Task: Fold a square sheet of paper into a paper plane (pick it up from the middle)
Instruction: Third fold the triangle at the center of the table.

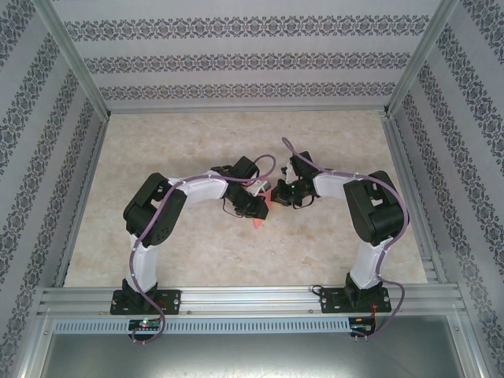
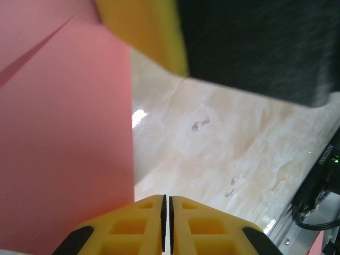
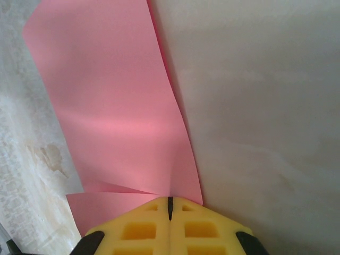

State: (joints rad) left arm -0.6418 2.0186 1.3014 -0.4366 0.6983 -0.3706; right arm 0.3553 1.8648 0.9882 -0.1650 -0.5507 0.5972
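Observation:
The robot's left gripper has its closed fingers past the paper's folded edge (image 2: pixel 132 159) while the flap gapes, so it should bring them back over the flap (image 2: pixel 79 138) and press down.
The pink-red sheet of paper (image 3: pixel 117 101) is held up over the table with a fold line across its lower part. My right gripper (image 3: pixel 170 202) is shut on its bottom edge, and creases spread from the pinch. In the top view a sliver of the paper (image 1: pixel 264 211) shows between the two wrists at mid-table. My left gripper (image 2: pixel 167 201) is slightly open, its pads just apart with nothing visible between them. The paper (image 2: pixel 64 138) hangs just left of its fingers. The right gripper's yellow finger (image 2: pixel 146 32) sits close above.
The marble-patterned tabletop (image 1: pixel 236 142) lies inside an aluminium frame (image 1: pixel 236 298) with patterned walls on three sides. Both arms bend inward and nearly touch at the centre. A black cable and the frame rail (image 2: pixel 313 196) show at the lower right of the left wrist view.

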